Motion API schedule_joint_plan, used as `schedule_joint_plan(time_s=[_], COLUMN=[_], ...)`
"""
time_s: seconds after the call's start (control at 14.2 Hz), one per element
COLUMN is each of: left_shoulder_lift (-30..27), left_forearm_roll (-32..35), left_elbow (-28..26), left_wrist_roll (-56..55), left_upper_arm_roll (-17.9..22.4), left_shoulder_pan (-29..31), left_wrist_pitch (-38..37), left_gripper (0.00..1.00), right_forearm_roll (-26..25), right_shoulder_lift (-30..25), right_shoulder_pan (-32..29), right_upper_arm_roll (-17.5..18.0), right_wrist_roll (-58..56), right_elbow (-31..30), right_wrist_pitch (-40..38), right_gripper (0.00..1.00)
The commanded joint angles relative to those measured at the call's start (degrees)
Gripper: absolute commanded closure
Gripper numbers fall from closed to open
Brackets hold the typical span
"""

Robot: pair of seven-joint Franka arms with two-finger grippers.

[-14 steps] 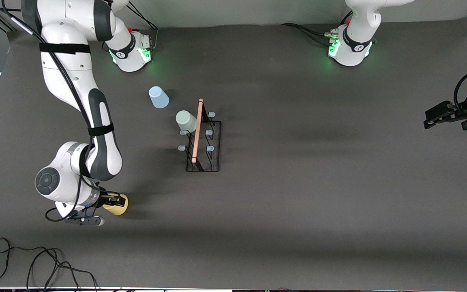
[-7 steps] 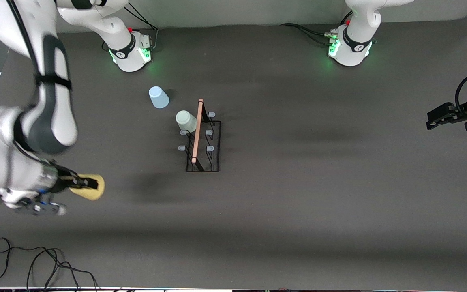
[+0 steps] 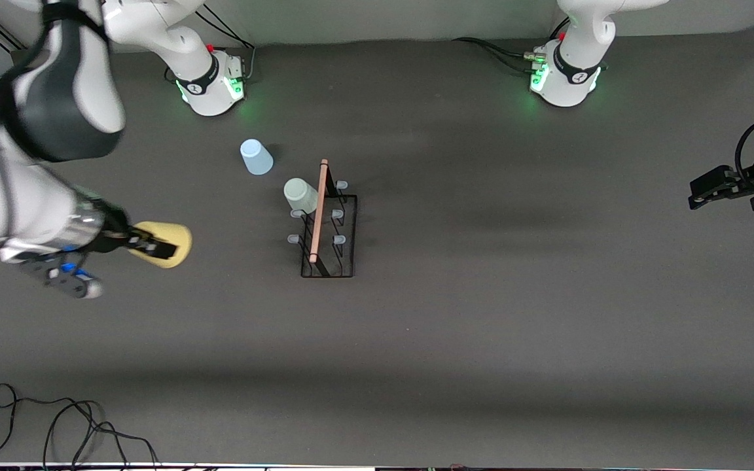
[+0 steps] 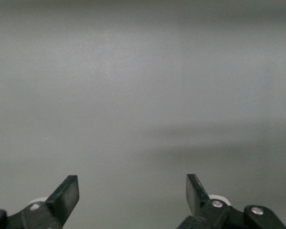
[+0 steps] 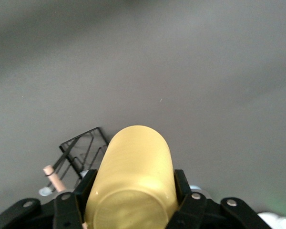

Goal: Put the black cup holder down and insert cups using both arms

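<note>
The yellow cup's base [image 5: 131, 211] faces my right gripper; the holder's end prong [image 3: 293, 239] on the pale green cup's side, farthest from that cup, is free. I keep carrying until the yellow cup covers that end prong.
The black cup holder [image 3: 328, 243] stands mid-table, its pale wooden rod [image 3: 318, 209] on top. It also shows in the right wrist view as the same holder [image 5: 83, 149]. A pale green cup [image 3: 300, 194] sits on one of its prongs. A light blue cup [image 3: 256, 157] stands upside down on the table, farther from the front camera than the holder. My right gripper [image 3: 152, 247] is shut on the yellow cup [image 3: 166, 244], which is lifted and tipped on its side over the table at the right arm's end. The same cup [image 5: 133, 171] fills the right gripper [image 5: 133, 193]. My left gripper [image 3: 711, 188] waits open and empty [image 4: 132, 193].
Both arm bases, lit green, the right arm's base [image 3: 210, 82] and the left arm's base [image 3: 563, 78], stand along the table's back edge. A black cable [image 3: 56, 425] loops at the table's near corner, at the right arm's end. The dark mat [image 3: 514, 294] covers the table.
The right gripper has raised the yellow cup off the table, tipped it onto its side and swung it level with the holder. The left arm has hardly moved.
</note>
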Motion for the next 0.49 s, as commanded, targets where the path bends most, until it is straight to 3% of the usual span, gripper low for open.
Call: schedule_joint_plan(time_s=[0.0, 0.14, 0.42], left_shoulder_lift=[-0.6, -0.6, -0.6], left_forearm_roll=[-0.1, -0.1, -0.1], left_elbow=[-0.1, -0.1, -0.1], left_wrist_roll=[-0.4, -0.4, -0.4], left_upper_arm_roll=[0.0, 0.0, 0.0], left_shoulder_pan=[-0.1, -0.1, -0.1], left_wrist_pitch=[-0.2, -0.4, -0.3], left_gripper=[0.00, 0.00, 0.00], right_forearm_roll=[-1.3, -1.2, -1.3], right_shoulder_lift=[0.4, 0.7, 0.4], right_shoulder_pan=[6.2, 9.7, 15.2], right_upper_arm_roll=[-0.3, -0.3, -0.4], right_wrist_roll=[12.5, 17.8, 21.6], right_elbow=[-0.8, -3.0, -14.4], right_wrist_pitch=[0.6, 4.1, 16.9], right_gripper=[0.96, 0.96, 0.96])
